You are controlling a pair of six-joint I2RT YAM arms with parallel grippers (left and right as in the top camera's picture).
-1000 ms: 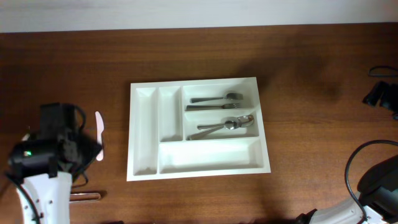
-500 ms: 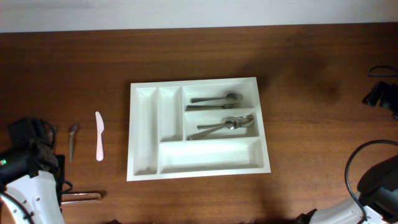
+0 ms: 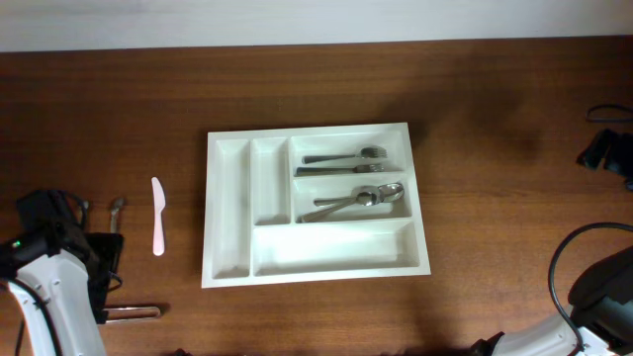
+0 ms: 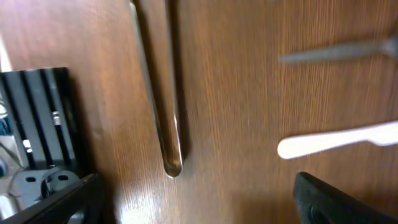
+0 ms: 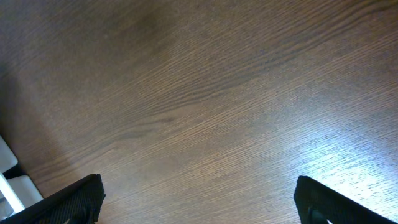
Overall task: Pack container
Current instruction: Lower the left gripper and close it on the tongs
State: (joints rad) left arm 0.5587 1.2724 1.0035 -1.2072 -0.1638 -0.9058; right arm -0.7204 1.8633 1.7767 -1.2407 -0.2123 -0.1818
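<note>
The metal tongs' rounded end (image 4: 174,170) stops short of where my left gripper's open fingers hang, so next I move back over both tong arms (image 4: 161,93) and press the arms together before lifting.
The container (image 3: 336,247), a big white tray with five compartments, lies mid-table. Forks (image 3: 341,158) fill its top right compartment and spoons (image 3: 361,198) the one below. Left of it lie a white plastic knife (image 3: 157,229) and a small metal utensil (image 3: 116,213). In the left wrist view my left gripper (image 4: 199,208) hangs open over bare wood, just short of a metal handle (image 4: 155,93); the white knife (image 4: 336,140) lies to its right. My right gripper (image 5: 202,205) is open above bare tabletop, holding nothing.
Another metal utensil (image 3: 134,312) lies near the front edge beside my left arm (image 3: 59,272). Black cables and my right gripper sit at the far right edge. My right arm (image 3: 593,297) rests at the bottom right corner.
My left arm pulled back from beside the knife toward the lower left, uncovering the small metal utensil. Both grippers stayed open; the tray's contents are unchanged.
</note>
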